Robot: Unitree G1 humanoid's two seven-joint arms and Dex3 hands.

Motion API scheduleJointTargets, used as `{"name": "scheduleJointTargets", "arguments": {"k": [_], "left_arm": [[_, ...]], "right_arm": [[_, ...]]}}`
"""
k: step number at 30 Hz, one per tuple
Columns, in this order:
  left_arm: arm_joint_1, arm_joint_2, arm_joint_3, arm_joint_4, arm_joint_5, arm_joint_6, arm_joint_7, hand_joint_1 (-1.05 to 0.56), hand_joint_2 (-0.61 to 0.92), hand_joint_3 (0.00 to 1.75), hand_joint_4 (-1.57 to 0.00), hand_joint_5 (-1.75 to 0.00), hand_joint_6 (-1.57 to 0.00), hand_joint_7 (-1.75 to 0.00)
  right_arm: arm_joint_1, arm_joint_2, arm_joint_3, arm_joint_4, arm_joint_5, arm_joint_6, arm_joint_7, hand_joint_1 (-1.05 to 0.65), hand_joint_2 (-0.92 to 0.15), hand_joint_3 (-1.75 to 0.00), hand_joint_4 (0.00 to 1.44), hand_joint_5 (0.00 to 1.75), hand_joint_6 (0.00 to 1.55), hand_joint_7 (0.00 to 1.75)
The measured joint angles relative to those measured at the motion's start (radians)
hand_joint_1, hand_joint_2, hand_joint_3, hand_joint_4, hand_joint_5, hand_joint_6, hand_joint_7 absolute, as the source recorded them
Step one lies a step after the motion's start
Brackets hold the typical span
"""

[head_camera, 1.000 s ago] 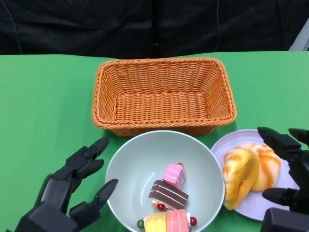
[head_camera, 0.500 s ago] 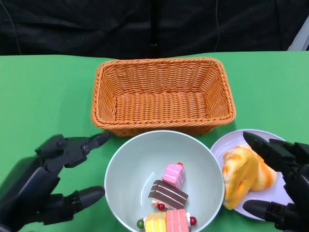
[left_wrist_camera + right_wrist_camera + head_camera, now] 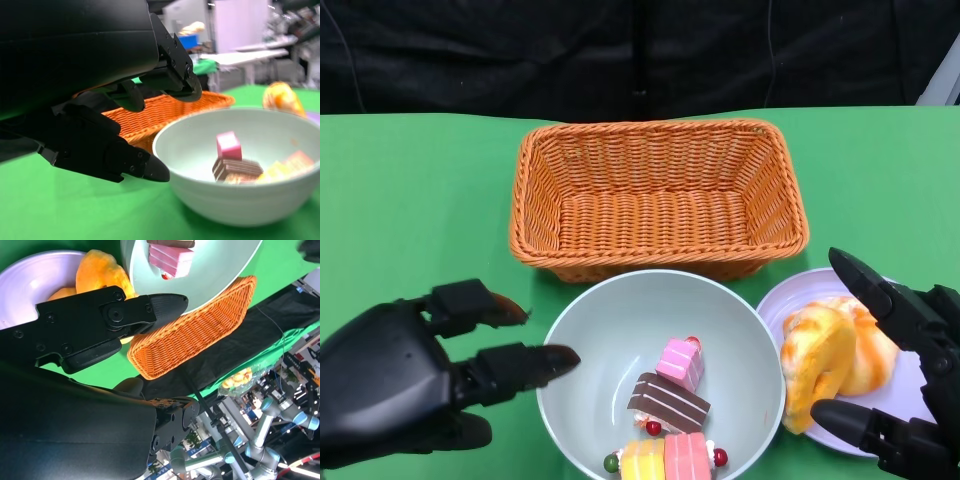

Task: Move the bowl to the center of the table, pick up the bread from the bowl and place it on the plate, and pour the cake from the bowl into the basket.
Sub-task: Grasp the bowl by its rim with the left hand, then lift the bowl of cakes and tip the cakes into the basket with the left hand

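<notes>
I see the cake pieces (image 3: pixel 668 403) lying loose on the bowl's smooth inside (image 3: pixel 608 345), so they will all fall into the basket once I tip the bowl.
The pale green bowl (image 3: pixel 582 350) stands at the table's near middle with several cake pieces (image 3: pixel 668 400) inside; it also shows in the left wrist view (image 3: pixel 240 200) with the cake pieces (image 3: pixel 235 167). The orange bread (image 3: pixel 830 360) lies on the lilac plate (image 3: pixel 790 295) to the bowl's right. My left hand (image 3: pixel 410 380) is open just left of the bowl, a fingertip (image 3: pixel 560 356) at its rim. My right hand (image 3: pixel 900 380) hovers open over the plate's right side, holding nothing. The orange wicker basket (image 3: pixel 658 195) stands empty behind the bowl.
Green cloth covers the table (image 3: pixel 410 200), with a black backdrop behind its far edge. The right wrist view shows the bread (image 3: pixel 102 275), plate (image 3: pixel 30 270), bowl (image 3: pixel 220 270) and basket (image 3: pixel 200 330) past my fingers (image 3: pixel 125 315).
My left hand has turned and closed in toward the bowl's left rim. My right hand has moved slightly toward the bread, which stays on the plate.
</notes>
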Motion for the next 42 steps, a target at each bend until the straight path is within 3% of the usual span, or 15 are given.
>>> {"name": "scheduleJointTargets", "arguments": {"k": [8,14,17,21,24,25,27,28,29,30,31,34,42], "left_arm": [[-0.139,0.013,-0.142,0.122,0.266,-0.051,0.26,-0.46,0.84,0.04,-0.48,-0.45,-0.63,-0.02],[-0.253,0.015,-0.314,0.215,0.434,0.0,0.439,-0.49,0.87,0.01,-0.44,-0.52,-0.7,-0.04],[-0.322,0.017,-0.415,0.274,0.511,0.036,0.498,-0.51,0.87,0.0,-0.54,-0.41,-0.75,-0.01],[-0.399,0.018,-0.542,0.361,0.583,0.087,0.577,-0.45,0.8,0.0,-0.59,-0.42,-0.78,-0.02],[-0.454,-0.001,-0.626,0.462,0.608,0.132,0.665,-0.4,0.77,0.0,-0.76,-0.52,-0.93,-0.08],[-0.47,-0.012,-0.655,0.502,0.61,0.145,0.696,-0.39,0.76,0.0,-0.86,-0.61,-1.04,-0.1],[-0.501,-0.037,-0.706,0.576,0.613,0.173,0.763,-0.38,0.77,0.0,-0.91,-0.92,-1.2,-0.09],[-0.518,-0.046,-0.732,0.609,0.618,0.185,0.803,-0.35,0.82,0.01,-0.87,-1.4,-1.11,-0.59],[-0.53,-0.055,-0.758,0.641,0.629,0.203,0.855,-0.34,0.85,0.01,-0.86,-1.57,-0.94,-1.04],[-0.542,-0.063,-0.783,0.665,0.64,0.219,0.903,-0.34,0.86,0.01,-0.86,-1.67,-0.83,-1.33],[-0.551,-0.068,-0.805,0.686,0.646,0.232,0.943,-0.33,0.88,0.01,-0.87,-1.71,-0.78,-1.46],[-0.568,-0.069,-0.851,0.709,0.646,0.248,1.035,-0.27,0.91,0.02,-0.93,-1.74,-0.71,-1.67],[-0.563,0.029,-0.851,0.563,0.581,0.212,1.078,-0.21,0.9,0.01,-0.98,-1.75,-0.74,-1.75]], "right_arm": [[0.0,0.024,-0.001,-0.003,-0.014,0.003,-0.012,-0.42,-0.92,-0.27,0.0,0.97,0.22,0.12],[0.0,0.038,-0.003,-0.006,-0.015,0.004,-0.014,-0.42,-0.92,-0.25,0.0,1.0,0.21,0.13],[0.002,0.045,-0.002,-0.009,-0.017,0.005,-0.014,-0.42,-0.92,-0.25,0.0,1.0,0.21,0.13],[0.004,0.048,0.0,-0.011,-0.022,0.01,-0.014,-0.42,-0.92,-0.25,0.0,1.01,0.22,0.14],[0.006,0.051,0.001,-0.014,-0.022,0.018,-0.014,-0.42,-0.92,-0.25,0.0,1.02,0.22,0.15],[0.007,0.052,0.001,-0.016,-0.022,0.019,-0.014,-0.42,-0.92,-0.25,0.0,1.02,0.22,0.15],[0.01,0.054,0.003,-0.02,-0.022,0.02,-0.014,-0.41,-0.92,-0.25,0.0,1.03,0.22,0.16],[0.011,0.055,0.003,-0.023,-0.022,0.02,-0.014,-0.41,-0.92,-0.25,0.01,1.03,0.24,0.17],[0.011,0.057,0.003,-0.024,-0.021,0.02,-0.014,-0.41,-0.92,-0.25,0.01,1.03,0.24,0.17],[0.011,0.059,0.003,-0.025,-0.02,0.02,-0.014,-0.41,-0.92,-0.25,0.01,1.04,0.25,0.18],[0.012,0.06,0.003,-0.025,-0.019,0.02,-0.014,-0.41,-0.92,-0.26,0.02,1.04,0.25,0.18],[0.013,0.069,0.004,-0.025,-0.018,0.019,-0.018,-0.4,-0.92,-0.26,0.03,1.06,0.26,0.2],[0.01,0.076,0.007,-0.021,-0.016,0.012,-0.03,-0.41,-0.92,-0.28,0.04,1.07,0.26,0.22]]}}
